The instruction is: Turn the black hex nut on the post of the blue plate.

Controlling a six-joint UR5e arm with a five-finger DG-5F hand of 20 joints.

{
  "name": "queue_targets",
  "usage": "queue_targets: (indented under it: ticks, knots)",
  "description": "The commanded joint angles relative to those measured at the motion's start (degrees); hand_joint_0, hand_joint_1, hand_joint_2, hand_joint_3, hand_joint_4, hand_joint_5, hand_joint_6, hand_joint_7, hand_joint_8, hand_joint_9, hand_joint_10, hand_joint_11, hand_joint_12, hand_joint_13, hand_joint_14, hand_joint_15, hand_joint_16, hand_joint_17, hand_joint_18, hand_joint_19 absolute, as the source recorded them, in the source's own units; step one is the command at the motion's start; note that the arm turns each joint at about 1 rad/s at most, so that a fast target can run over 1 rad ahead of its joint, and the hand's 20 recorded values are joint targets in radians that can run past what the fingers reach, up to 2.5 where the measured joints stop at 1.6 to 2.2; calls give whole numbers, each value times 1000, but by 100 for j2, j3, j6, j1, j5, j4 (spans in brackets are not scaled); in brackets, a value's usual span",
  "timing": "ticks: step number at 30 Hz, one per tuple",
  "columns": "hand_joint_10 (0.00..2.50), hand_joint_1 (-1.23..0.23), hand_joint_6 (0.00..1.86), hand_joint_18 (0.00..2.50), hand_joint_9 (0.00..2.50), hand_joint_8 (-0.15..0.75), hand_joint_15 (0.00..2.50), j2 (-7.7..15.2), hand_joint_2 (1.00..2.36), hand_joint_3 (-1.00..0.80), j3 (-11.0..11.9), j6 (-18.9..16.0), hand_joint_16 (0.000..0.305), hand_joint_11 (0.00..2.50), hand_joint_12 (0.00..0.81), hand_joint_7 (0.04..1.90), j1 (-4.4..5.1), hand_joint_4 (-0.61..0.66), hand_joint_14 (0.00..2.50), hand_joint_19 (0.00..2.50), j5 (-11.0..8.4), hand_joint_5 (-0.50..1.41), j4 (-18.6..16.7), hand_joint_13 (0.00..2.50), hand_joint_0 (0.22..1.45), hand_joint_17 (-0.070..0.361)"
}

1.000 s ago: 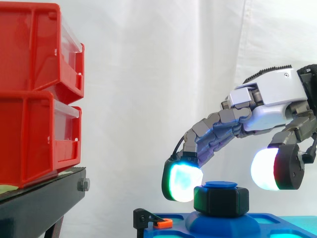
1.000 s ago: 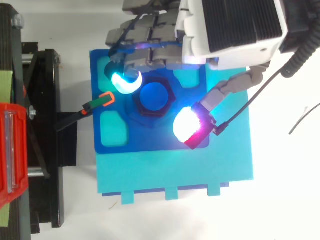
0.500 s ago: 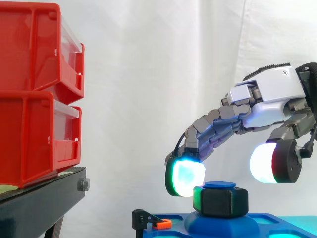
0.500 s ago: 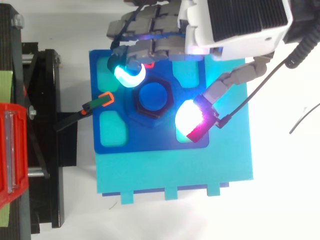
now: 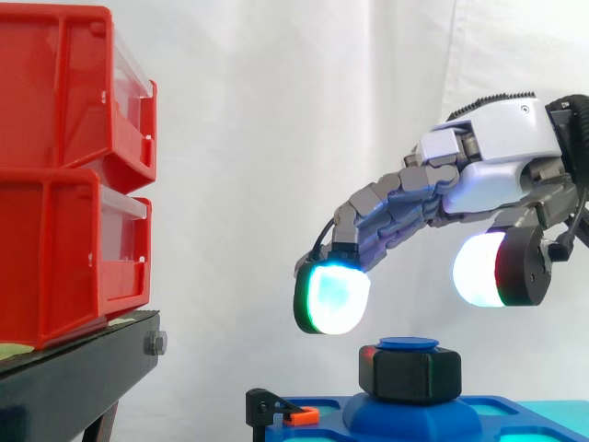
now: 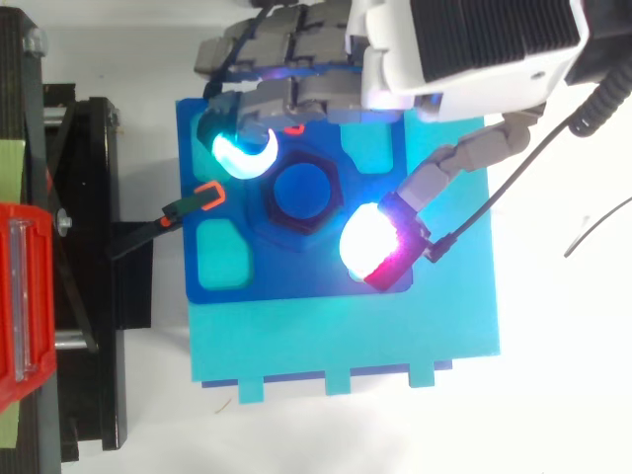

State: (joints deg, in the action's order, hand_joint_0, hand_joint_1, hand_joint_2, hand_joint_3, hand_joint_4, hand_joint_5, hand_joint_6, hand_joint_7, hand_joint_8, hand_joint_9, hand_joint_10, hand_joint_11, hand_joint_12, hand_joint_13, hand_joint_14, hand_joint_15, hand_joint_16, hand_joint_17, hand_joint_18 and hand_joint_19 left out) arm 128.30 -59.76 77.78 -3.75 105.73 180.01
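Note:
The post's blue top (image 5: 408,343) sits through the middle of the black hex nut (image 5: 409,376), so the nut will stay seated at the same height when the robot's gripper turns it.
The black hex nut (image 5: 409,373) (image 6: 301,197) sits on the blue post of the blue plate (image 5: 442,416) (image 6: 296,272), the post's blue top showing through its middle. My hand (image 5: 488,175) (image 6: 464,49) hovers above it, reaching in from the right. Its fingers are spread and relaxed, holding nothing. One glowing cyan fingertip (image 5: 331,299) hangs up and left of the nut. The thumb's white and red pad (image 5: 492,269) floats above its right side. Neither pad touches the nut.
Stacked red bins (image 5: 69,175) stand on a black stand (image 5: 64,378) at the left. A small black clip with an orange tip (image 5: 281,412) (image 6: 193,204) lies at the plate's left edge. The plate rests on a cyan base (image 6: 346,346).
The hand has risen off the nut: its fingertips were level with the nut's sides one second ago and now hang clear above it. The nut stays on the post.

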Motion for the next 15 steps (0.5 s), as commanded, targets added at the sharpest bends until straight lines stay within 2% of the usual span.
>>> queue_targets:
  ticks: [1, 4, 7, 9, 15]
  knots:
    - [0, -545, 502, 297, 347, 276, 80, 2, 1000, -500, -1, 1, 50, 0, 375, 862, 67, 286, 2, 252, -35, -190, -124, 343, 455, 113]
    - [0, -596, 502, 303, 347, 279, 75, 10, 1000, -500, -1, 10, 51, 0, 377, 865, 164, 280, 2, 259, -105, -195, -176, 346, 449, 114]
    - [0, -714, 502, 311, 338, 264, 74, 10, 1000, -500, -27, 10, 49, 0, 368, 879, 208, 269, 2, 263, -167, -207, -185, 352, 468, 109]
    - [0, -760, 502, 305, 337, 253, 84, 10, 1000, -500, -54, 10, 46, 0, 356, 899, 296, 244, 2, 269, -342, -213, -212, 349, 499, 104]
    - [0, -812, 503, 322, 331, 231, 82, 10, 1000, -500, -177, 10, 43, 0, 337, 924, 384, 207, 2, 268, -439, -220, -387, 352, 558, 97]
